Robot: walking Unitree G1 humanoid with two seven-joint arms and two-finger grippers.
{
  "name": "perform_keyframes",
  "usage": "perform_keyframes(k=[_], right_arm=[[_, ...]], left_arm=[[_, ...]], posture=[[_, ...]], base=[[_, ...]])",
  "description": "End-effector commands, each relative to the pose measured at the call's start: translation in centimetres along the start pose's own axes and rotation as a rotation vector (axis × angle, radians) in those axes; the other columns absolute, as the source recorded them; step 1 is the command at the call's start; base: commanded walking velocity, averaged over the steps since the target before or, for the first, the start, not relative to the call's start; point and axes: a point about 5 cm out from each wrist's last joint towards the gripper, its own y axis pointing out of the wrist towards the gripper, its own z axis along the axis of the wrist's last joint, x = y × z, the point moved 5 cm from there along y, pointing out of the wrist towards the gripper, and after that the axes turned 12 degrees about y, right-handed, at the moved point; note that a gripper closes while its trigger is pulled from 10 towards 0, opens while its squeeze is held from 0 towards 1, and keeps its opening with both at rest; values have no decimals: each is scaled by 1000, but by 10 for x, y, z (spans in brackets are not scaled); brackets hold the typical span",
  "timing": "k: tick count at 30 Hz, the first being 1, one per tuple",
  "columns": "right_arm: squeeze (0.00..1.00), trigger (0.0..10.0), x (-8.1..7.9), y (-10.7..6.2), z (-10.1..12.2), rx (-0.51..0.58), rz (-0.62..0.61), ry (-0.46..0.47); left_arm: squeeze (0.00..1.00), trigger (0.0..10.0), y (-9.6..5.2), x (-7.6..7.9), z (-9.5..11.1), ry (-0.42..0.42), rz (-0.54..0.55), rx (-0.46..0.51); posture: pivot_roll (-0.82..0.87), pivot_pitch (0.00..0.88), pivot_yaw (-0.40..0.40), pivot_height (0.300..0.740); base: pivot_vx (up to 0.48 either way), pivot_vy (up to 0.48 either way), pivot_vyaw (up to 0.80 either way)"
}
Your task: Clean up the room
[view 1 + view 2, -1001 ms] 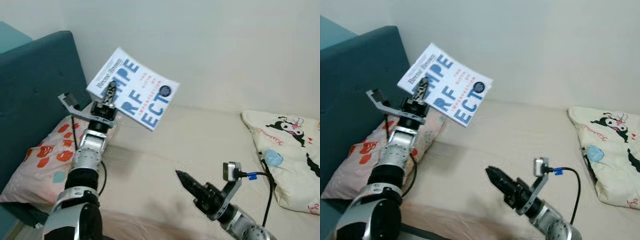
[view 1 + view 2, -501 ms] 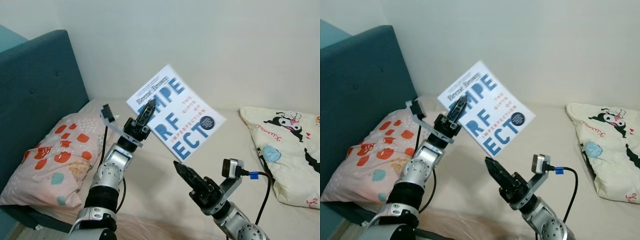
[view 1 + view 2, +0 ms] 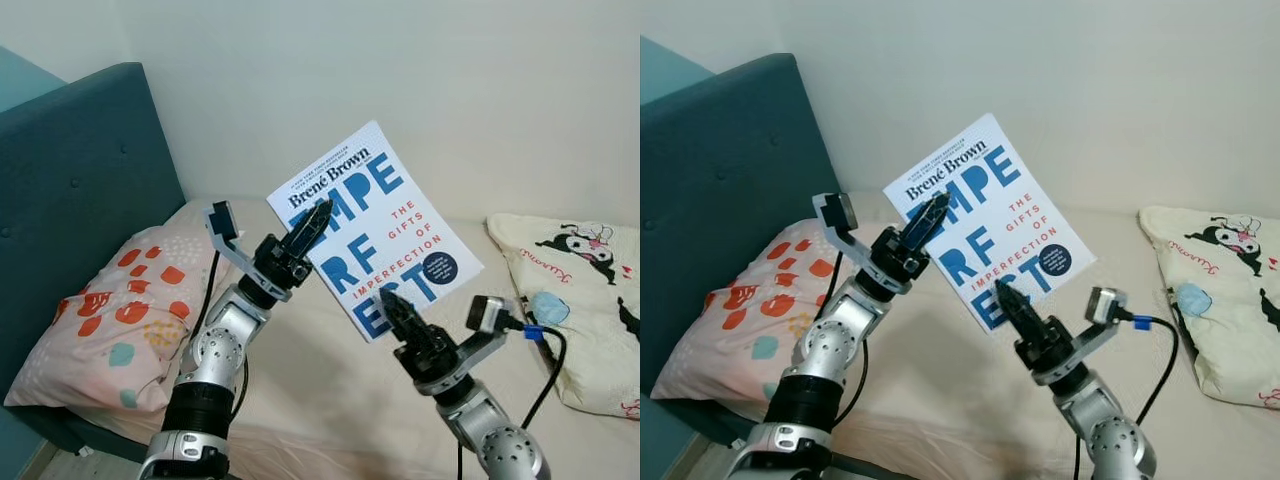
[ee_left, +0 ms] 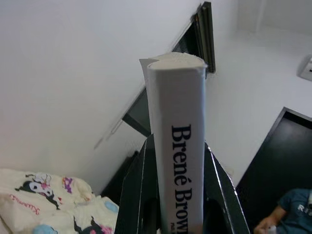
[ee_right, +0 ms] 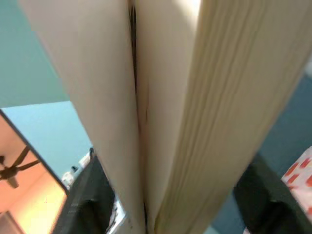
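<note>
I expect the white book (image 3: 375,232) to spread open a little beyond my right gripper's pinch when I carry it, because a gap (image 5: 140,112) separates the book's cover from its pages.
A white paperback book (image 3: 385,235) with big blue letters is held up over the bed, cover toward me. My left gripper (image 3: 322,208) is shut on its spine edge; in the left wrist view the spine (image 4: 178,146) stands between the two black fingers (image 4: 134,190). My right gripper (image 3: 390,305) reaches up from below to the book's lower edge. It is open, and the right wrist view has the book's page edges (image 5: 185,112) between its spread fingers (image 5: 87,204).
A pink pillow (image 3: 110,320) with red spots lies against the teal headboard (image 3: 70,180) at left. A cream cartoon-print blanket (image 3: 570,290) is bunched at right. Beige bed sheet (image 3: 300,400) lies below the arms. A person (image 4: 292,214) is partly visible in the left wrist view.
My left gripper carried the book from above the pillow rightward to the middle and turned it more upright. The right gripper rose a little to the book's lower edge.
</note>
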Motion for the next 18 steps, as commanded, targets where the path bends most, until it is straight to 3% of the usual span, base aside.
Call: perform_keyframes(k=[1,11,16,17,18], right_arm=[[0,0,-2,3,6,31,10,-12],[0,0,-2,2,18,70,2,-41],[0,0,-1,3,23,81,-5,-49],[0,0,1,3,22,78,-18,-51],[0,0,1,3,22,78,-18,-51]], left_arm=[[0,0,-1,1,6,17,-7,8],[0,0,-6,-8,14,20,33,35],[0,0,-10,-22,22,21,118,77],[1000,2745,-14,-32,22,20,180,79],[1000,2745,-14,-32,22,20,180,79]], posture=[[6,22,15,721],[7,17,11,721],[7,12,8,721],[8,11,7,721],[8,11,7,721]], base=[[0,0,0],[0,0,0],[0,0,0],[0,0,0],[0,0,0]])
